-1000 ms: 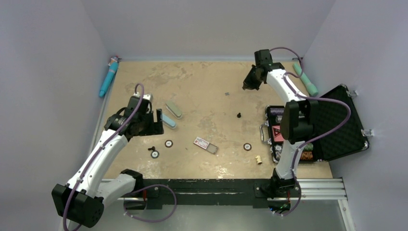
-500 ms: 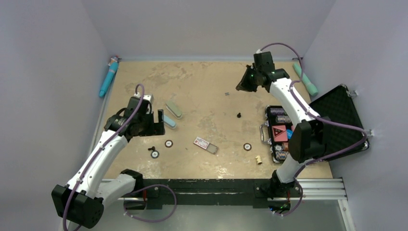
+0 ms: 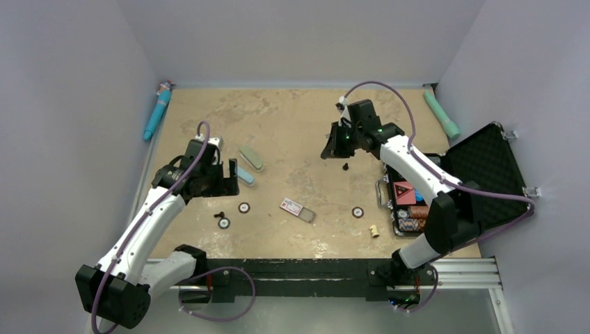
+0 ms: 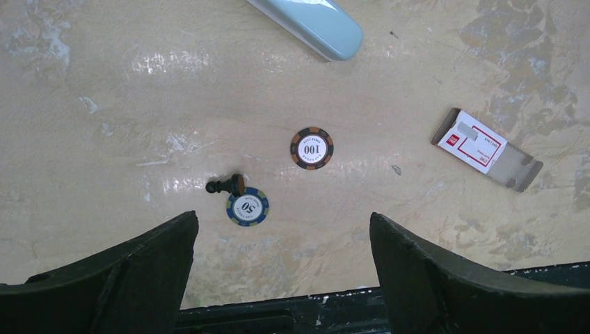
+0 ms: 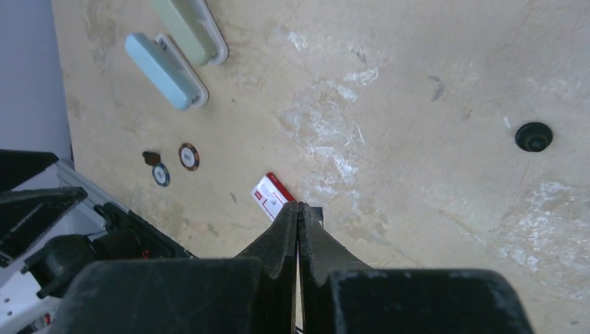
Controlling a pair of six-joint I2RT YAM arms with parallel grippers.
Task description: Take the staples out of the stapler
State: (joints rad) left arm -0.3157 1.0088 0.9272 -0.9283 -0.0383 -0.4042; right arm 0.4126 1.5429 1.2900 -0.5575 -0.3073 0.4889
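Note:
My right gripper should keep going toward the tray with the staples strip in its fingers and let go of the strip inside, since the card box's tray is open.
Two staplers lie side by side left of centre, a green one and a light-blue one. A thin dark staples strip shows at my right gripper's fingertips; my right arm covers the spot above the black pawn. My right gripper is shut, jaws pressed together with a small staples strip held between their tips, raised over the table's middle. My left gripper is open and empty, just left of the blue stapler.
A red-and-white card box, poker chips and a black pawn lie near the front. An open black case of chips sits right. Teal handles lie at the far corners.
My right arm has swung from the far right corner leftward and nearer, coming over the spot where the staples strip lay. The left arm has not moved.

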